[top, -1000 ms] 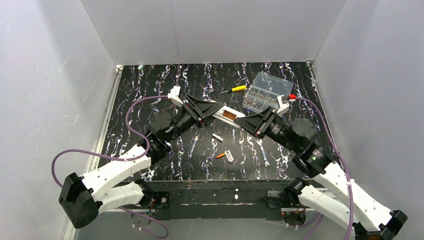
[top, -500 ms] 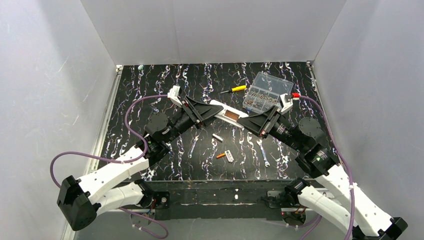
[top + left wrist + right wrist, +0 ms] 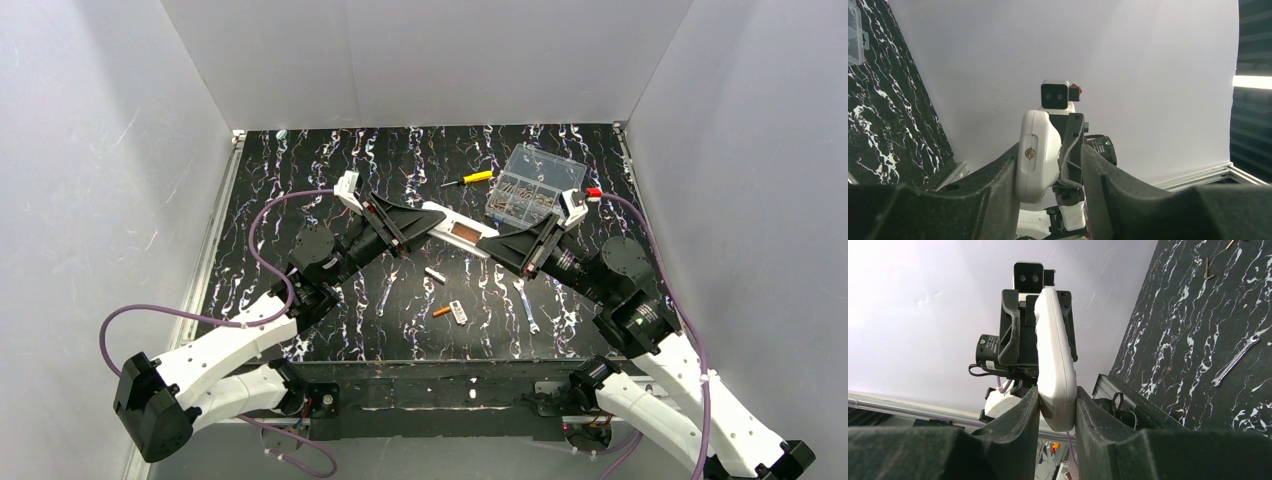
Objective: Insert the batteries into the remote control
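Observation:
My right gripper is holding the remote control's end (image 3: 486,238). My left gripper should grasp the other end, so my right gripper is freed to pick up the orange battery (image 3: 441,311).
The white remote control (image 3: 458,229) hangs above the table between my two grippers, its open compartment up with something brown-orange inside. My right gripper (image 3: 490,244) is shut on its right end; in the right wrist view both fingers press the remote (image 3: 1055,355). My left gripper (image 3: 428,214) is round the left end. In the left wrist view the remote (image 3: 1038,155) rests against one finger (image 3: 998,175), with a gap to the other finger, so the jaws stand open. One orange battery (image 3: 440,311) lies on the table below. No second battery shows clearly.
A small white piece (image 3: 459,312) lies beside the battery and a pale silvery stub (image 3: 435,273) above it. Two wrenches (image 3: 527,305) (image 3: 386,295) lie on the black marbled table (image 3: 300,190). A yellow-handled screwdriver (image 3: 470,179) and a clear compartment box (image 3: 535,185) are at the back.
The remote and my right gripper have shifted slightly right in the top view. The right arm's elbow has shifted slightly down there.

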`<act>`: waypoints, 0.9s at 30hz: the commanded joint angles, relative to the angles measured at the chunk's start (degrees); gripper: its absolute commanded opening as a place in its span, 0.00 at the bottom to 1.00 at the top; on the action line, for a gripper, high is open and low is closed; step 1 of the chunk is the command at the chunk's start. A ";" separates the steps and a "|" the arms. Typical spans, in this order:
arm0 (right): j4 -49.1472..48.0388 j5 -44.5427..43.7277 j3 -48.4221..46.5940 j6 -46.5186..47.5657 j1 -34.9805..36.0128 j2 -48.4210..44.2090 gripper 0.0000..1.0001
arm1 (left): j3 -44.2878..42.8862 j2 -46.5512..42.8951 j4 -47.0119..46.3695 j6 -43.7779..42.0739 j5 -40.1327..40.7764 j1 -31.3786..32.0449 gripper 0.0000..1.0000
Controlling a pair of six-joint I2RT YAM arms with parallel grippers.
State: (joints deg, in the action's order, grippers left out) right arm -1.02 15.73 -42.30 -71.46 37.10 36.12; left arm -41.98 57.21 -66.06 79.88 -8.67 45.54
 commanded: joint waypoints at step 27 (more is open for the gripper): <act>0.06 4.31 -0.56 2.48 -0.89 -0.07 0.33 | -2.19 -1.30 -6.25 -0.92 -1.52 0.00 0.00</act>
State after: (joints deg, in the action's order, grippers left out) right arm -2.92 18.63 -41.47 -74.04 36.42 36.32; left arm -42.00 57.34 -66.02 79.18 -8.95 45.54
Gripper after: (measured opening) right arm 0.350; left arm 0.258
